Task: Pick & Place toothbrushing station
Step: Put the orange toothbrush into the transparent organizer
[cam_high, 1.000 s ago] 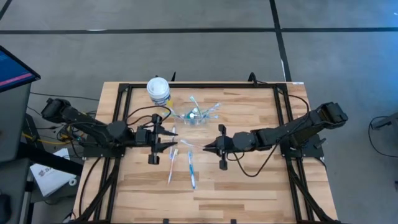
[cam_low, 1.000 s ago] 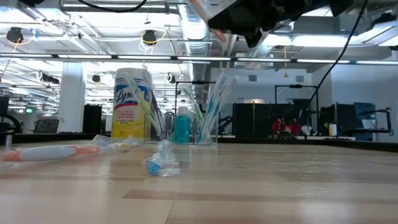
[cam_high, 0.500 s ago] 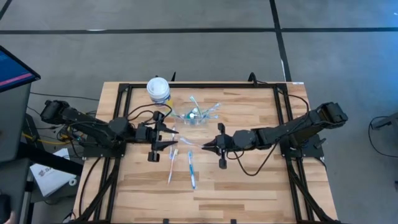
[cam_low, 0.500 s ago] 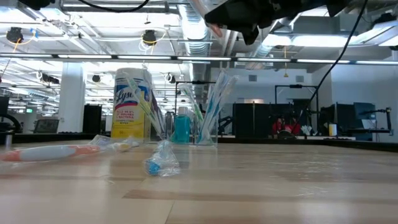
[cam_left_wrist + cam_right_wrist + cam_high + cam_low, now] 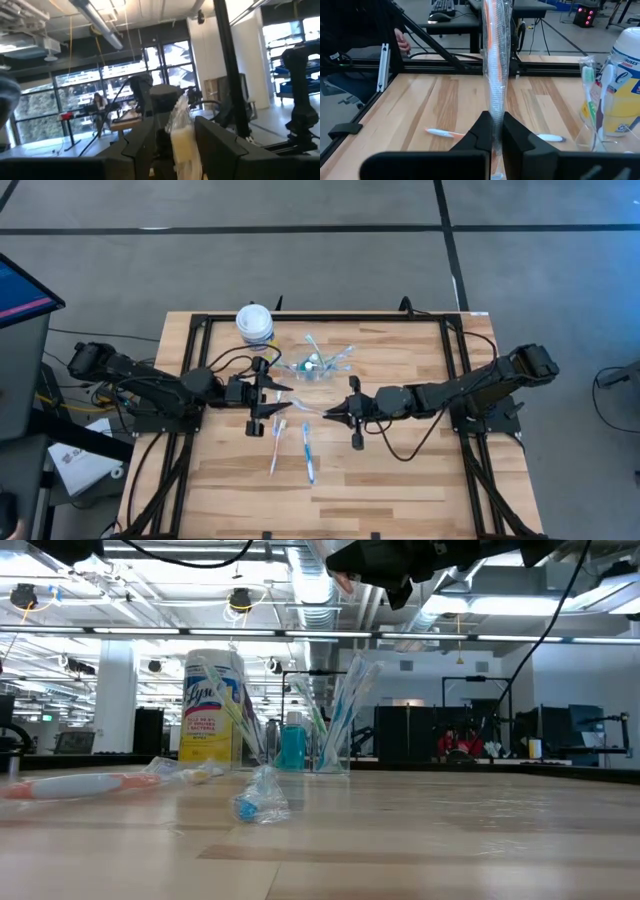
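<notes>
Next, I take the toothbrush's head [image 5: 184,144] with my left gripper before my right gripper opens, because my right gripper is covering the toothbrush's handle end [image 5: 343,583] that has to go into the cup.
A toothbrush in a clear wrapper [image 5: 305,410] hangs level above the table's middle, between my two grippers. My right gripper [image 5: 328,416] is shut on one end of it. My left gripper [image 5: 282,401] is open, its fingers on either side of the wrapper's other end [image 5: 181,132]; whether they touch it I cannot tell. Behind them the small clear cup [image 5: 315,366] stands on the table with several toothbrushes and the blue tube [image 5: 292,747] upright in it. My right gripper pinches the wrapped toothbrush near one end [image 5: 495,117] between its two fingers. The fingers come level from the table's right and lie along the brush. The brush sticks straight out ahead of them toward my left gripper, lifted clear of the table.
A white-lidded yellow canister [image 5: 255,324] stands at the far left beside the cup. Three loose toothbrushes, an orange-white one [image 5: 276,446], a blue one and a purple one [image 5: 308,453], lie on the table below the grippers. Black frame rails [image 5: 200,380] border the table. A person's hand [image 5: 400,39] shows beyond the left rail.
My left gripper has moved toward the table's right and a little toward its far edge, closing on my right gripper, so its open fingers now flank the free end of the wrapped toothbrush. My right gripper has moved the brush slightly toward the table's left and far edge.
</notes>
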